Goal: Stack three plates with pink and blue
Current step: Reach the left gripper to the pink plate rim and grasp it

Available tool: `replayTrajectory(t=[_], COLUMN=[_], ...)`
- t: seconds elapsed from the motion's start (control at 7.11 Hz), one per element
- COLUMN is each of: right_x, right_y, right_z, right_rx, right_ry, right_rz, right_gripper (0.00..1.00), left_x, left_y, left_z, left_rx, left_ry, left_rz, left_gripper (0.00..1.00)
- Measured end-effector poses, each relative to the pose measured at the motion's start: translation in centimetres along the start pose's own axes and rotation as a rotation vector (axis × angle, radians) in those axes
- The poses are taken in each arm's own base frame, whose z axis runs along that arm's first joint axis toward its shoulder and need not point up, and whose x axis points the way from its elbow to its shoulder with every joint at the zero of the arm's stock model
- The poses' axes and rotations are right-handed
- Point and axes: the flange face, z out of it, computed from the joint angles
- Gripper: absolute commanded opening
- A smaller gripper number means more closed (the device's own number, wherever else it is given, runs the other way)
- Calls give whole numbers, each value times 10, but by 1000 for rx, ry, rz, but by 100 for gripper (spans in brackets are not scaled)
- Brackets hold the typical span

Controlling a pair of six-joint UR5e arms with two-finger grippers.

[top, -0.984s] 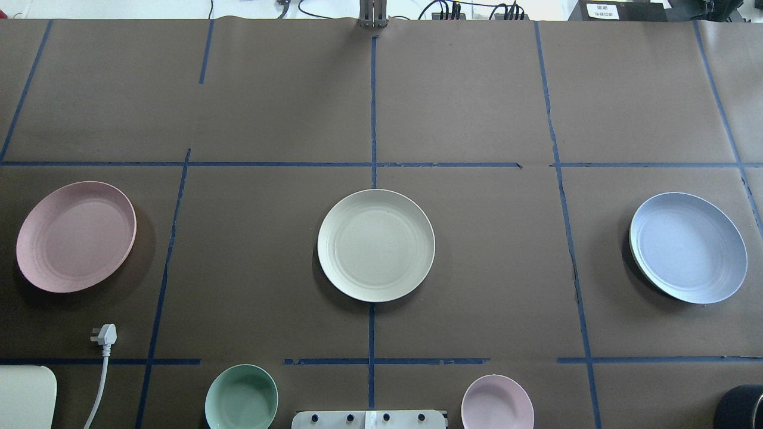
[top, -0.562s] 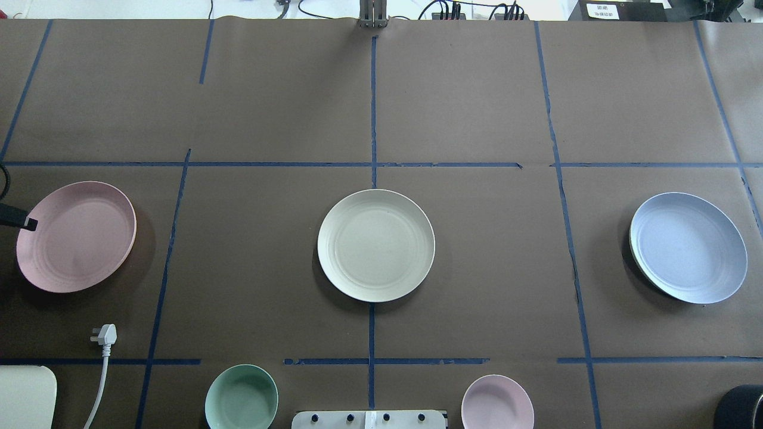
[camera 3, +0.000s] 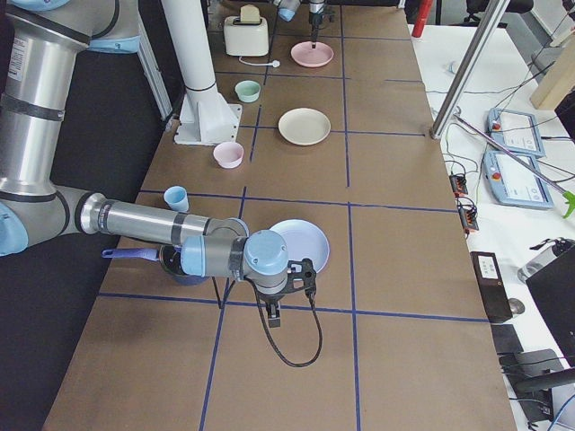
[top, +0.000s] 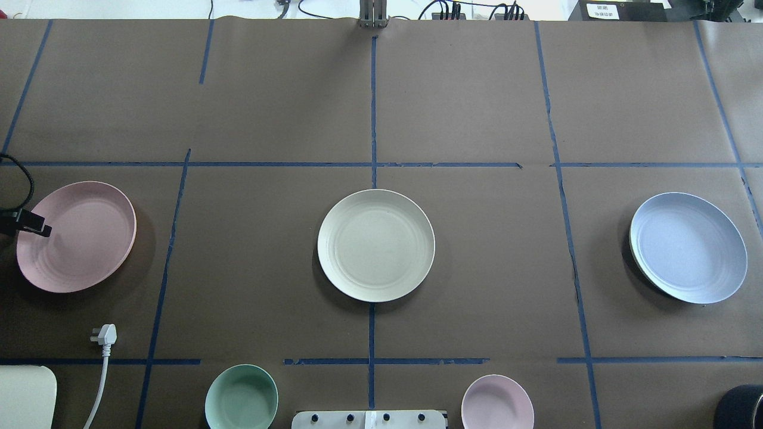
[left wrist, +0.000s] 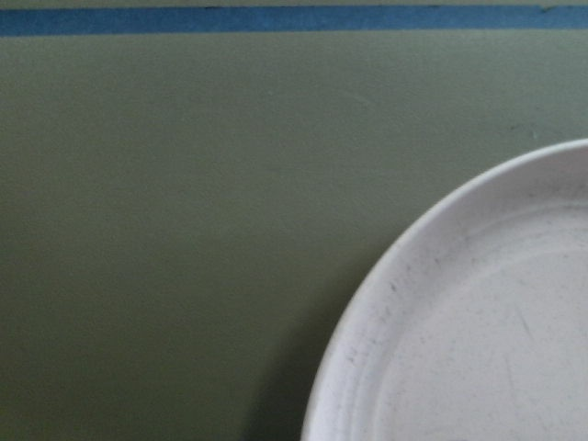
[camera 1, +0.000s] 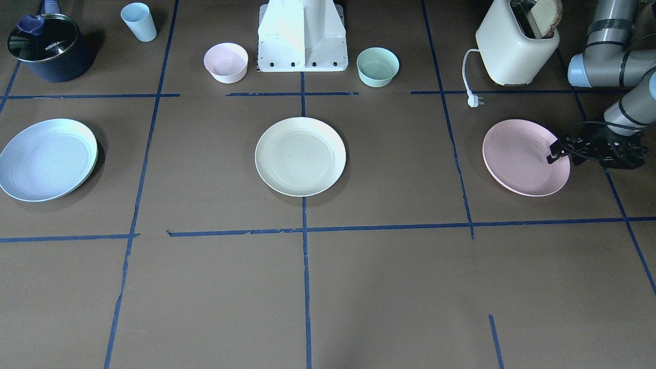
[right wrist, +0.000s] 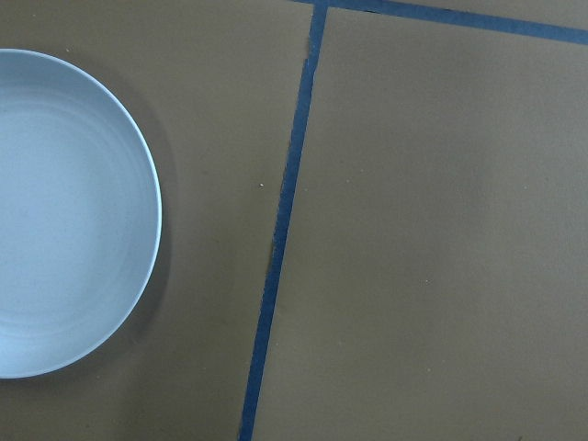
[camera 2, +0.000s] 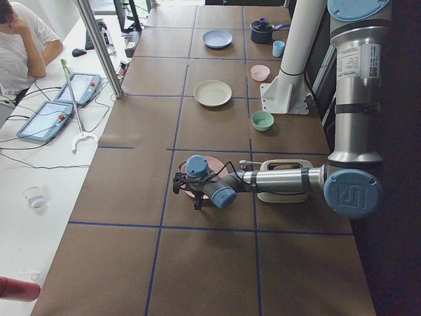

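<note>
The pink plate (camera 1: 526, 158), when I lower it, should nest inside the cream-white plate and nearly hide that one, because their round, sloping rims (camera 1: 301, 191) match in size.
Three plates lie in a row on the brown table. The cream-white plate (top: 375, 244) is in the middle. The pale pink plate (top: 77, 238) is on my left and the light blue plate (top: 688, 247) on my right. My left gripper (camera 1: 558, 159) reaches in low from the side at the pink plate's (camera 1: 523, 156) outer rim, jaws apart and empty; the overhead view shows one dark finger (top: 36, 226) over that rim. The left wrist view shows the plate's rim (left wrist: 478, 349). My right gripper (camera 3: 292, 294) hangs at the blue plate's (camera 3: 305, 242) outer edge, wide open and empty.
Near the robot base (camera 1: 302, 36) stand a small pink bowl (camera 1: 226, 62) and a mint-green bowl (camera 1: 377, 66). A toaster (camera 1: 515, 51) with its loose plug (camera 1: 474, 101) stands behind the pink plate. A dark pot (camera 1: 43, 48) and a blue cup (camera 1: 139, 21) stand behind the blue plate.
My left gripper has come into the overhead view from the left edge and moved right, over the pink plate's outer rim. The plates have not moved.
</note>
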Motion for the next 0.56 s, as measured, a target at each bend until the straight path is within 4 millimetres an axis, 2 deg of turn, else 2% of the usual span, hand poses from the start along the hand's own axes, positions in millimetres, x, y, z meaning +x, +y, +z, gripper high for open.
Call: replayTrajectory(t=[0.14, 0.56], right_x=[0, 1], right_y=[0, 4], right_z=[0, 2], right_rx=[0, -4], right_ry=[0, -1], right_rz=[-2, 0], right_gripper=[100, 100], left_x=[1, 11], left_y=[0, 5], left_z=[0, -7], left_rx=[-2, -37], left_ry=[4, 76], left_rz=[1, 14], left_gripper=[0, 0])
